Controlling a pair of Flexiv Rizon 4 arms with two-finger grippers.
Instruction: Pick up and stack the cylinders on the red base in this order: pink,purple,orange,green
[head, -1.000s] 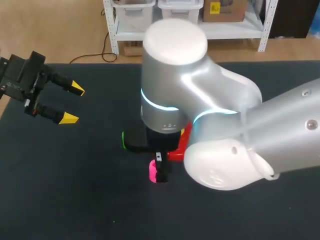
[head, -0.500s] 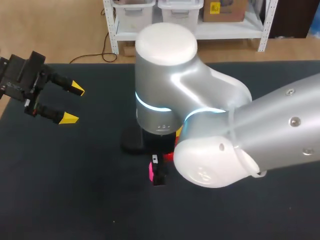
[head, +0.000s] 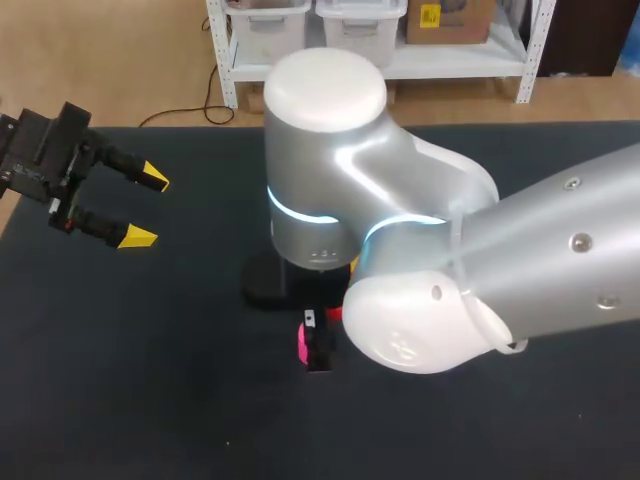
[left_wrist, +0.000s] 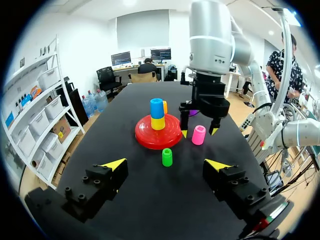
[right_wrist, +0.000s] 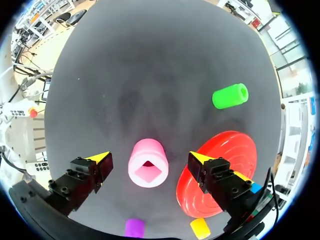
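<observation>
The pink cylinder (right_wrist: 148, 156) shows a square hole in its top (right_wrist: 148, 172) and will therefore slide partway over the blue cylinder when the robot lowers it.
The pink cylinder (right_wrist: 147, 163) stands on the black table between the fingers of my right gripper (right_wrist: 148, 156), which is open and clear of it on both sides. The left wrist view shows the same: right gripper (left_wrist: 199, 132) down around the pink cylinder (left_wrist: 199, 135), beside the red base (left_wrist: 158, 137). A yellow cylinder (left_wrist: 158, 123) and a blue one (left_wrist: 157, 108) sit stacked on the base. The green cylinder (left_wrist: 167, 157) stands in front of it. The purple cylinder (right_wrist: 134, 227) and orange cylinder (right_wrist: 200, 228) lie beyond the base. My left gripper (head: 146, 208) hangs open at the far left.
My right arm (head: 400, 240) covers the middle of the table in the head view, leaving only a bit of the pink cylinder (head: 301, 342) showing. The green cylinder stands between the left gripper and the base.
My right arm has come down a little over the pink cylinder, now hiding the green cylinder and most of the red base in the head view. The left arm has stayed put.
</observation>
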